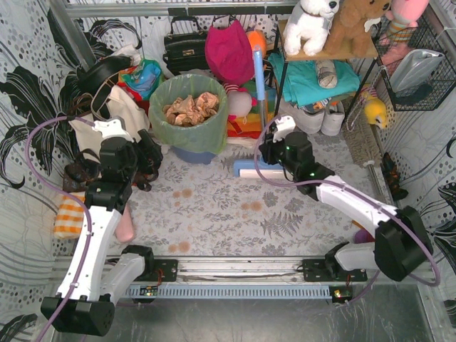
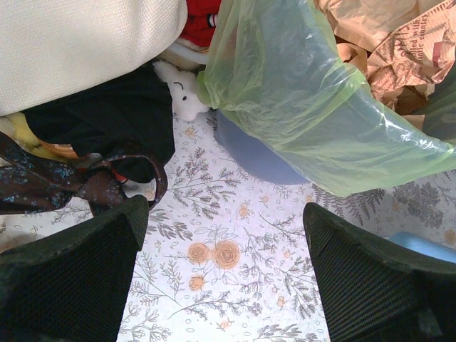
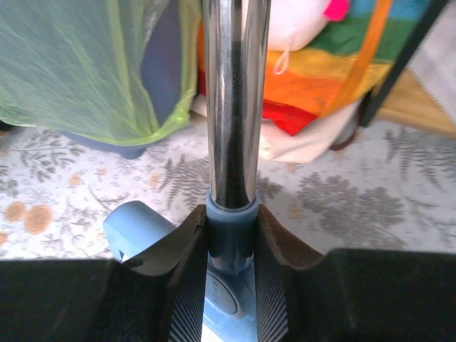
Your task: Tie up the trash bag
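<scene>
The floral cloth (image 1: 324, 146) below the shelf is lying open, so the robot's right gripper should go on carrying the mop by its blue collar until the mop's pole leans against the shelf (image 1: 332, 55).
The lime-green trash bag (image 1: 187, 132) lines a round blue bin (image 1: 194, 153) at the back centre, its mouth open over crumpled brown paper (image 1: 191, 107). My left gripper (image 1: 151, 165) is open and empty, well above the floral cloth just left of the bin. In the left wrist view its gripper (image 2: 226, 210) has the bag (image 2: 299, 92) ahead to the upper right, apart from it. My right gripper (image 1: 266, 153) is shut on the blue collar (image 3: 231, 228) of a chrome mop pole (image 3: 234, 92). The bag (image 3: 78, 71) hangs to its left.
A cream tote bag (image 1: 125, 107) and dark bags (image 2: 92, 128) crowd the left of the bin. The mop's light blue base (image 1: 249, 169) lies right of the bin. Toys and clothes (image 1: 242, 107) pile behind. A shelf with stuffed animals (image 1: 320, 28) and a wire basket (image 1: 420, 64) stand back right.
</scene>
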`<action>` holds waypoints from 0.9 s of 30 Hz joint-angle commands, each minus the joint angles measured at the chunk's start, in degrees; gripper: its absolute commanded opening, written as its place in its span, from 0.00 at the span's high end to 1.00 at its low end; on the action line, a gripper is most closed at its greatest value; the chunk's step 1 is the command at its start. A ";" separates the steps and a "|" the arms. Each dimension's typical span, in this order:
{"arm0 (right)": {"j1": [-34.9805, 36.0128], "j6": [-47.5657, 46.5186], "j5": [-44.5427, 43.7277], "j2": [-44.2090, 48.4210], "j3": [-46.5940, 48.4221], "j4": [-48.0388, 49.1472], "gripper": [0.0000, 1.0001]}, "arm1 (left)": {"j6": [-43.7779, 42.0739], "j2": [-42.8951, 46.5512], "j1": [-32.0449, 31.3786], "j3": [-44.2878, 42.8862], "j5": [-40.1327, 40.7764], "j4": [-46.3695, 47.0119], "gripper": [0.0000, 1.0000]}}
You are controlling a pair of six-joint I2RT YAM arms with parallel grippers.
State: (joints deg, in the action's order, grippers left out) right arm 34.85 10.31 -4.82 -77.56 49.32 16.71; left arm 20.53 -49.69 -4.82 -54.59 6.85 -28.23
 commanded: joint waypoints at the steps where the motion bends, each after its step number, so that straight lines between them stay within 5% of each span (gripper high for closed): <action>1: -2.59 -8.62 -2.33 7.40 -3.05 2.01 1.00 | -0.23 0.14 0.25 0.75 0.18 2.74 0.02; 9: -14.85 -11.51 0.07 12.53 -13.86 17.60 1.00 | -0.06 -0.01 0.25 1.76 -0.03 3.27 0.02; 22: -26.95 -14.53 10.03 -2.18 -16.16 41.16 1.00 | 0.21 1.91 0.24 2.46 -0.10 2.08 0.02; 27: -29.07 -16.00 10.64 -9.50 -11.15 41.67 1.00 | 0.24 2.27 0.22 2.25 -0.17 1.22 0.02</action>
State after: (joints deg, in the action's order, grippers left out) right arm 7.33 -3.36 3.46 -83.59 33.58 49.17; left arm 20.73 -48.45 -4.82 -52.51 6.70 -27.94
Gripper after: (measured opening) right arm 0.272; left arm 0.979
